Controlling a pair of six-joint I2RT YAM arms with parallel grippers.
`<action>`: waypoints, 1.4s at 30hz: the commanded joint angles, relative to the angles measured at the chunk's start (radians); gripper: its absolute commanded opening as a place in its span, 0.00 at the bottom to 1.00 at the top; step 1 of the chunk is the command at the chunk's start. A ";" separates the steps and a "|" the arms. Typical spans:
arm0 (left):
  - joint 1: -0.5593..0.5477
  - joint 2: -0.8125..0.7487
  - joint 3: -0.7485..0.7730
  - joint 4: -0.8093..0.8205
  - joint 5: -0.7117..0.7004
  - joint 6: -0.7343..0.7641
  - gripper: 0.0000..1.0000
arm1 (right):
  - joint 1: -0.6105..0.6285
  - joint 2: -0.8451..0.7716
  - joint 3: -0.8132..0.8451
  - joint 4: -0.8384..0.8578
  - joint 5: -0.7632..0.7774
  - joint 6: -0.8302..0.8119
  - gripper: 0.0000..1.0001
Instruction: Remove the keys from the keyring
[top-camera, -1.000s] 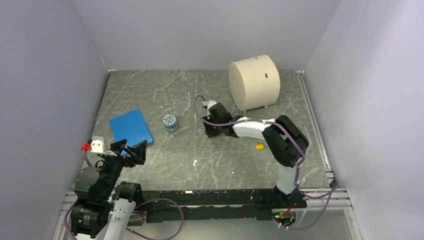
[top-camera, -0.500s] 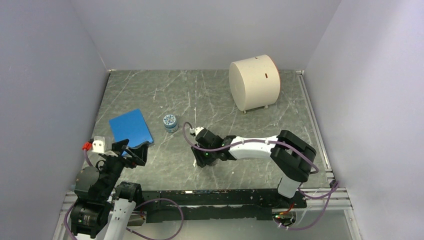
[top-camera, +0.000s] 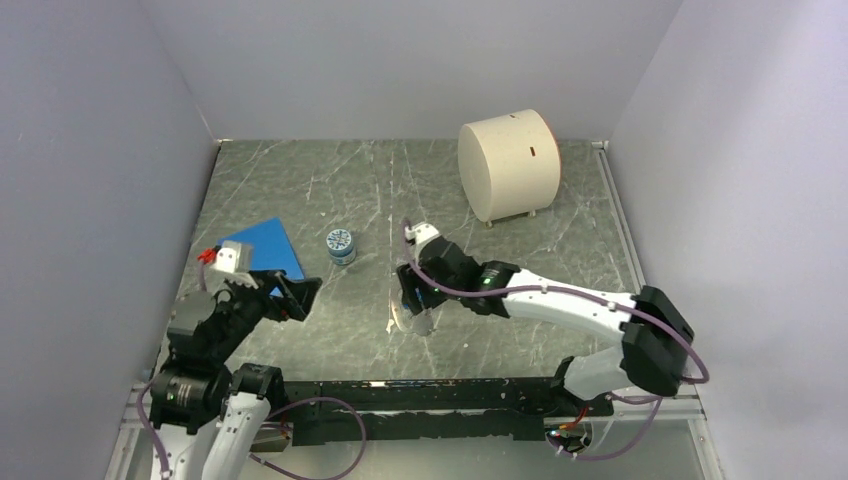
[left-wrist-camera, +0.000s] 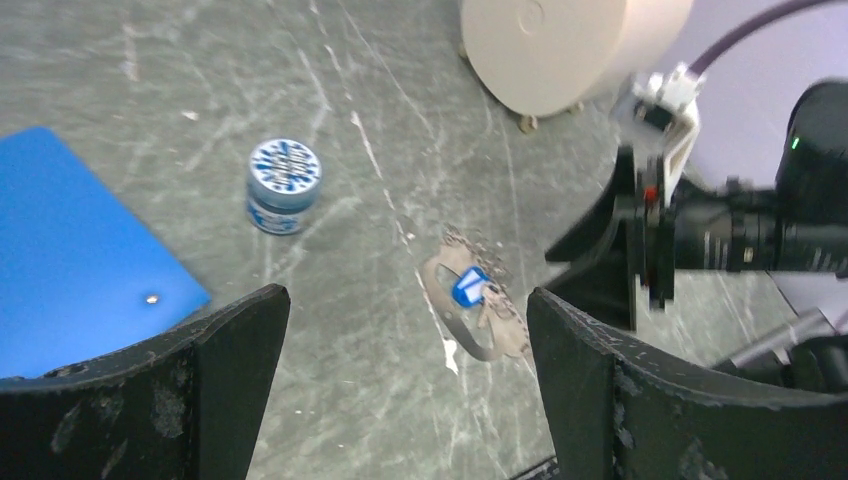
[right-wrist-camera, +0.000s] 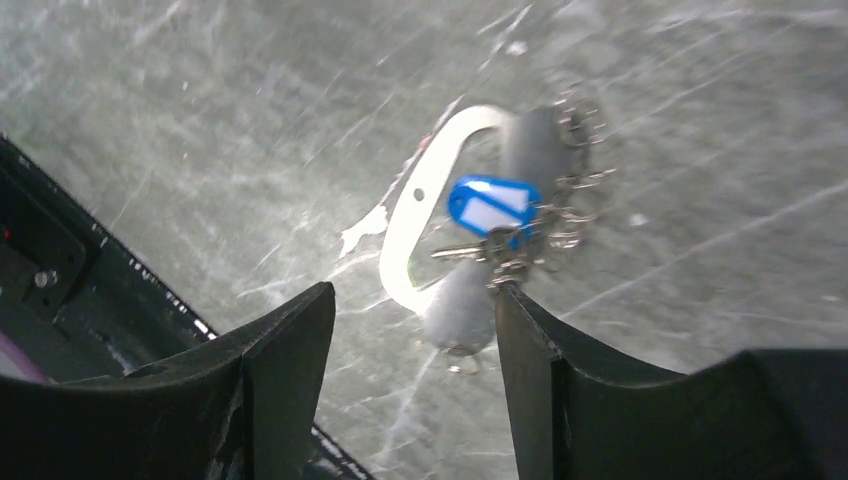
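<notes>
My right gripper is above the keyring (right-wrist-camera: 468, 285), which lies loose, so my left gripper should hold the keyring by its curved side (right-wrist-camera: 418, 196) before I take the keys off.
The keyring (right-wrist-camera: 408, 232) is a flat metal plate with a handle cut-out, lying on the grey marble table (top-camera: 330, 190), blurred in the right wrist view. A blue key (right-wrist-camera: 491, 204) tag and small chains hang on it, and a bare key shaft (right-wrist-camera: 455, 252) pokes out. My right gripper (right-wrist-camera: 412, 300) hovers just above the ring's near end, open; the ring's tip shows between its fingers, ungripped. In the left wrist view the keyring (left-wrist-camera: 470, 325) and blue tag (left-wrist-camera: 468, 287) lie ahead of my left gripper (left-wrist-camera: 410, 400), which is wide open and holds nothing. From above, the right gripper (top-camera: 412, 300) is at table centre and the left gripper (top-camera: 292, 295) at front left.
A small round blue-patterned jar (top-camera: 341, 244) stands left of centre, beside a blue card (top-camera: 262, 250). A big beige cylinder (top-camera: 510, 165) sits at the back right. A white scrap (left-wrist-camera: 451, 352) lies by the ring. The black base rail (top-camera: 420, 395) runs along the near edge.
The right arm swung from mid-table toward the front, then drew back slightly, and its jaws widened. The left arm sank slightly and shifted right.
</notes>
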 joint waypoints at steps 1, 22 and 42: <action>0.004 0.099 -0.017 0.116 0.203 -0.007 0.94 | -0.111 -0.111 -0.068 0.023 0.053 -0.073 0.64; -0.342 0.593 -0.148 0.514 0.087 -0.216 0.87 | -0.206 -0.118 -0.288 0.329 -0.057 -0.134 0.66; -0.656 0.778 -0.245 0.626 -0.255 -0.304 0.83 | -0.063 0.175 -0.120 0.303 0.244 -0.192 0.65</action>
